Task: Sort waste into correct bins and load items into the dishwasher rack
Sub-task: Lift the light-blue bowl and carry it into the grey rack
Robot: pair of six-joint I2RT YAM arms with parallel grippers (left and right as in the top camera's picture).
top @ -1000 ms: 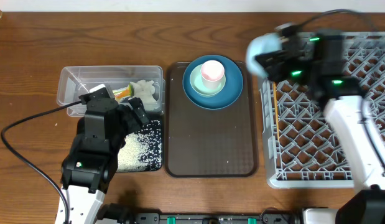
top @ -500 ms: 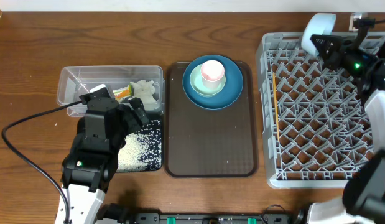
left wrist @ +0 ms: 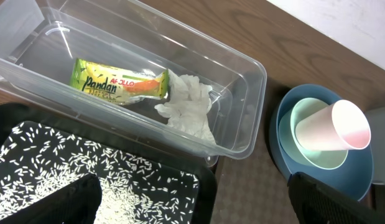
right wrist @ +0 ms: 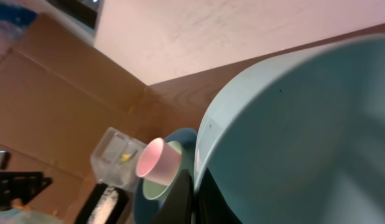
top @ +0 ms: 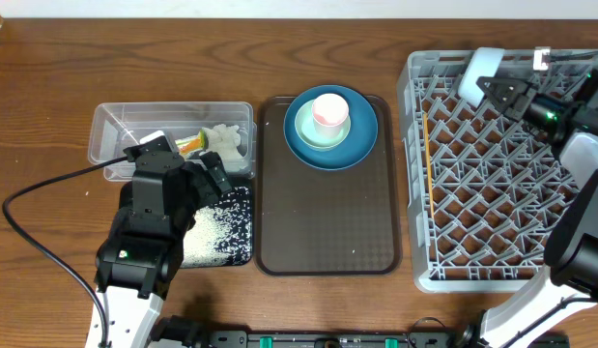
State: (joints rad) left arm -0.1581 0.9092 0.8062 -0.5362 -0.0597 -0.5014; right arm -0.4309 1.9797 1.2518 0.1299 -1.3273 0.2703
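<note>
The light-blue bowl [top: 480,76] is hanging on edge above free pegs of the grey rack [top: 480,110]. My right gripper should continue to lower the bowl until the pegs hold it up, then let go.
My right gripper [top: 494,87] is shut on the rim of the small white/light-blue bowl [top: 479,72] and holds it tilted over the far left part of the grey dishwasher rack [top: 511,203]. The bowl [right wrist: 304,124] fills the right wrist view, its rim pinched between the fingers [right wrist: 195,193]. A chopstick [top: 426,145] lies in the rack's left side. The pink cup [top: 329,109] sits in the pale-green bowl [top: 308,130] on the dark-blue plate [top: 361,145]. My left gripper [top: 207,179] is open and empty [left wrist: 198,205] over the black bin [top: 242,232] of rice [left wrist: 86,162].
The clear tub [top: 134,121] holds the napkin [left wrist: 189,106] and the yellow-green wrapper [left wrist: 117,83]. The plate stack stands at the far end of the brown serving tray [top: 327,222]. A black cable [top: 28,213] loops at the left.
My right gripper carried the small bowl rightward from beside the tray to over the rack's far side, then lower and slightly left. The left arm has not moved.
</note>
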